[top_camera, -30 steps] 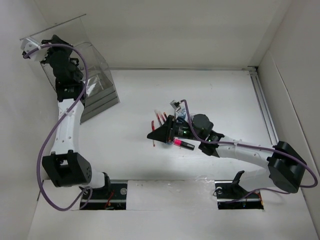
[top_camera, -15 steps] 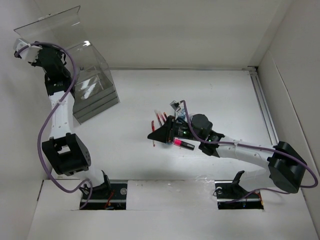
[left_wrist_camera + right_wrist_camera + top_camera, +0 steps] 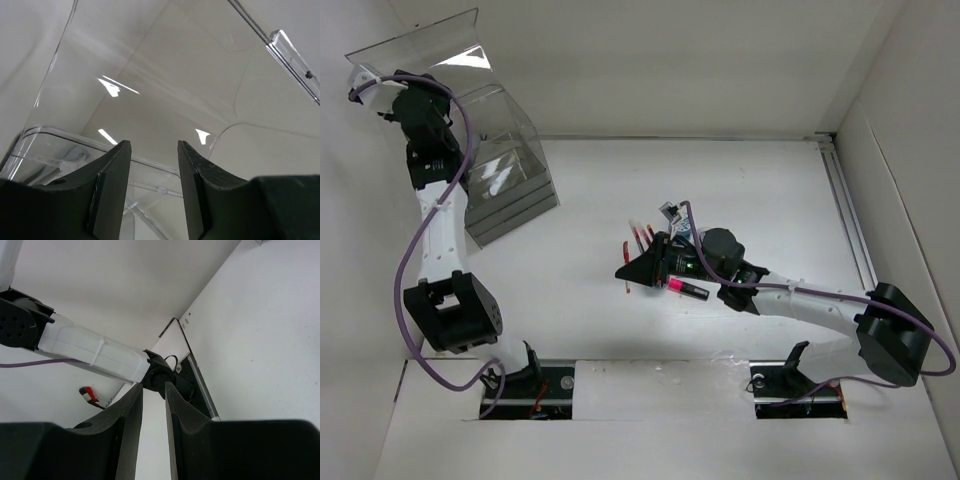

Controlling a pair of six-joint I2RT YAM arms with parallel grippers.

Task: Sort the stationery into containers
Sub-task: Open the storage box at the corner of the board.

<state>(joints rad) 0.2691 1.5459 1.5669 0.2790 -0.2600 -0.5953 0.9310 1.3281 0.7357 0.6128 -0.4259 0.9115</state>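
The curved lid (image 3: 432, 46) is standing up clear of the box rim (image 3: 535, 137). My left gripper should stay open and continue moving toward the box rim until its fingers are on both sides of it, then close.
The clear acrylic box (image 3: 510, 170) stands at the far left with its curved lid (image 3: 420, 45) swung up. My left gripper (image 3: 392, 98) is raised at the lid's left edge. In the left wrist view it (image 3: 153, 150) is open, with only the clear lid (image 3: 165, 75) and box rim (image 3: 65, 137) ahead and nothing between the fingers. My right gripper (image 3: 623, 271) hovers mid-table, its jaws a narrow gap apart and empty (image 3: 154, 390). Under its arm lie a pink-capped marker (image 3: 686, 289), red pens (image 3: 642, 235) and a partly hidden patterned tub (image 3: 686, 233). The other stationery is hidden.
White walls close in the table on the left, back and right. A rail (image 3: 850, 220) runs along the right wall. The left arm's base (image 3: 455, 315) and a red clamp handle (image 3: 90, 394) sit at the near edge.
The box lid has swung up higher, and my left arm has moved up and to the left with it. The right arm has not moved.
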